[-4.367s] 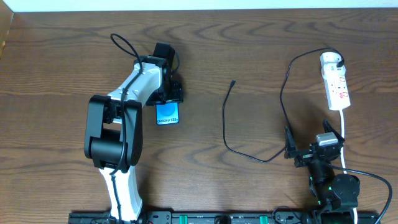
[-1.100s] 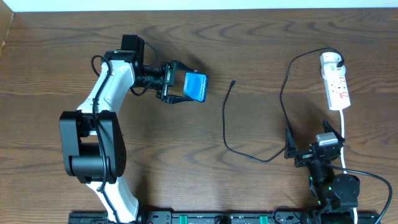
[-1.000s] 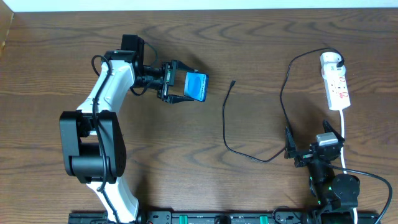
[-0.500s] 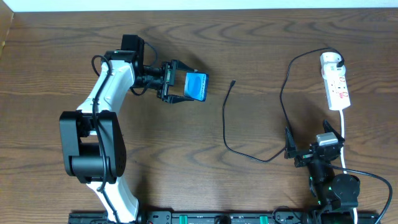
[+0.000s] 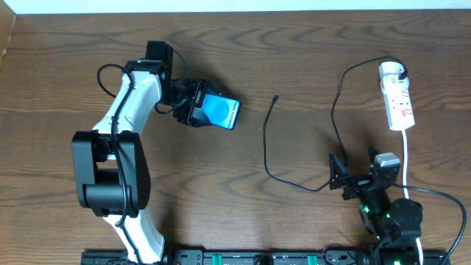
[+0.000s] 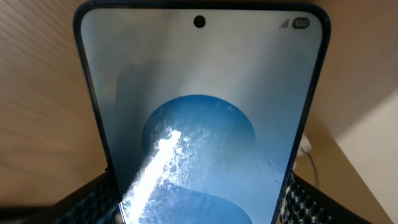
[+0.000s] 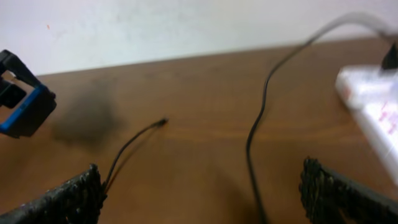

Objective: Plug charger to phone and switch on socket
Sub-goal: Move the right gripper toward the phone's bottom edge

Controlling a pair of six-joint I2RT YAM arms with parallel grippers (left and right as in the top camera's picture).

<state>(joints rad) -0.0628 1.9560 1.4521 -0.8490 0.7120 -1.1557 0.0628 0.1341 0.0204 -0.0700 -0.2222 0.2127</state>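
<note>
I should go on moving my right gripper toward the phone before its fingers close on the phone's bottom end, since that end sticks out free of my left gripper.
My left gripper (image 5: 193, 104) is shut on the phone (image 5: 220, 111), a blue-screened smartphone held left of the table's middle, screen up. The phone fills the left wrist view (image 6: 199, 112), clamped between both fingers (image 6: 199, 205). The charger's thin black cable (image 5: 266, 151) lies in the middle, its plug tip (image 5: 275, 96) free and to the right of the phone. The cable runs up to the white adapter (image 5: 391, 71) on the socket (image 5: 398, 103), a white power strip at the far right. My right gripper (image 5: 358, 180) is open and empty near the front right. Its wrist view shows the plug tip (image 7: 163, 121) and the socket (image 7: 373, 102).
The socket's thick white cord (image 5: 407, 158) runs down toward the front beside my right arm. The wooden table (image 5: 309, 44) ends at a white strip along the far edge. A black rail (image 5: 243, 258) lines the front edge.
My left gripper has lifted the phone off the table. My right gripper has shifted a little left and toward the front.
</note>
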